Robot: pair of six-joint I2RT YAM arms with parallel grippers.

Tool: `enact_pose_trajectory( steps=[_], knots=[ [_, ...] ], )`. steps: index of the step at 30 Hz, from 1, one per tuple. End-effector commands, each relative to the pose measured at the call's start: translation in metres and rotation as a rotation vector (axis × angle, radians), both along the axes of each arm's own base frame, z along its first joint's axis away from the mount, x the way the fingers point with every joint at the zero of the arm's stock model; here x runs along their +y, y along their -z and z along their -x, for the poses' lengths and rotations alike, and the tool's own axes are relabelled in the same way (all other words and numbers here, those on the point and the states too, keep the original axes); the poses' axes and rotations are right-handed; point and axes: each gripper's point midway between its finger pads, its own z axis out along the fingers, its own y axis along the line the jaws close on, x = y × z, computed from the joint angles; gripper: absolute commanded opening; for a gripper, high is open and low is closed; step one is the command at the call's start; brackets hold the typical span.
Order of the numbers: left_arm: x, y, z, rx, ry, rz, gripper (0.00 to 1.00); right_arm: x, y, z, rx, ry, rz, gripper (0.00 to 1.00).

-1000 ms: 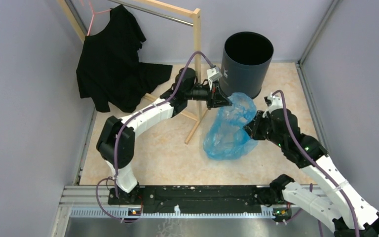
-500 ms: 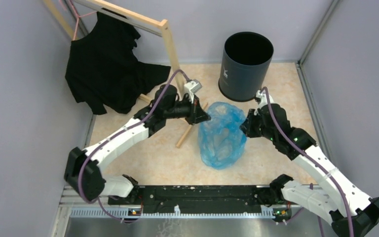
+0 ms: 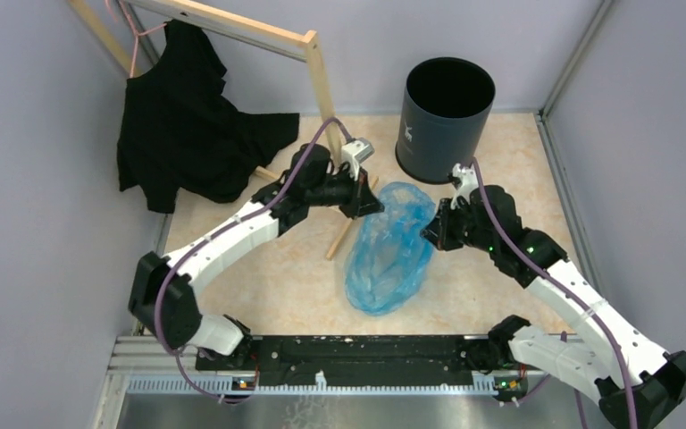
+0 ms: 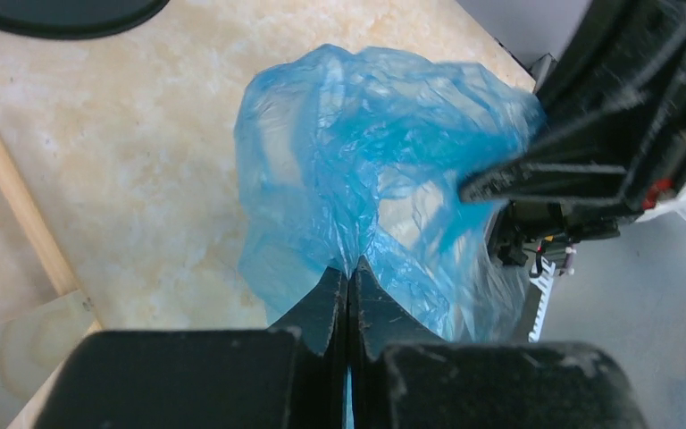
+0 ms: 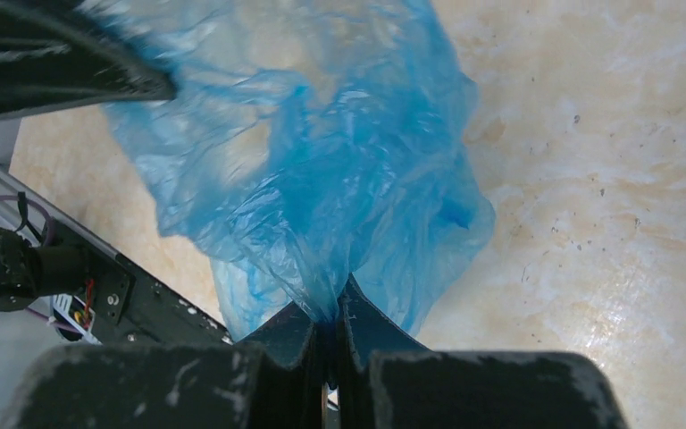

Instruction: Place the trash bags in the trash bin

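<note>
The clothes rack's post leans against my left gripper's wrist. My left gripper should pull the trash bag back toward the arm bases, clear of the rack.
The light-blue translucent trash bag hangs between my two grippers over the middle of the floor, its lower end trailing toward the arm bases. My left gripper is shut on its left upper edge, and my right gripper is shut on its right upper edge. The bag fills the left wrist view, where my left gripper pinches it. It also fills the right wrist view, pinched by my right gripper. The dark cylindrical trash bin stands upright and open behind the bag, by the back wall.
A wooden clothes rack stands at the back left with a black garment hanging from it; its foot bar lies on the floor just left of the bag. Grey walls close in both sides.
Both grippers moved back from the bin toward the middle with the bag. The bag swung left and lower. The rack and garment shifted left after the earliest frame.
</note>
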Motion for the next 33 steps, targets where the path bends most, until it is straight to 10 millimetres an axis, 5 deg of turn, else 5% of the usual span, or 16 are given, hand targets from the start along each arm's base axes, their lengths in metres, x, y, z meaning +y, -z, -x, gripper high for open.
enact_pose_trajectory(
  steps=[1,14,19,25,33],
  knots=[
    [-0.023,-0.014,-0.017,0.003,0.09,0.042,0.0,-0.001,-0.014,-0.004,-0.054,0.024,-0.045,0.01],
    [-0.096,-0.014,-0.027,-0.08,0.309,0.028,0.0,-0.013,-0.025,-0.003,-0.12,0.103,-0.097,0.01],
    [-0.115,-0.027,-0.002,-0.161,0.321,-0.02,0.0,-0.019,-0.022,-0.001,-0.122,0.12,-0.084,0.0],
    [-0.09,-0.042,0.032,-0.171,0.283,0.001,0.0,-0.021,-0.017,0.006,-0.12,0.095,-0.066,0.0],
    [-0.016,-0.009,0.066,-0.078,0.131,-0.129,0.0,0.006,-0.019,0.026,-0.107,-0.128,-0.102,0.0]
  ],
)
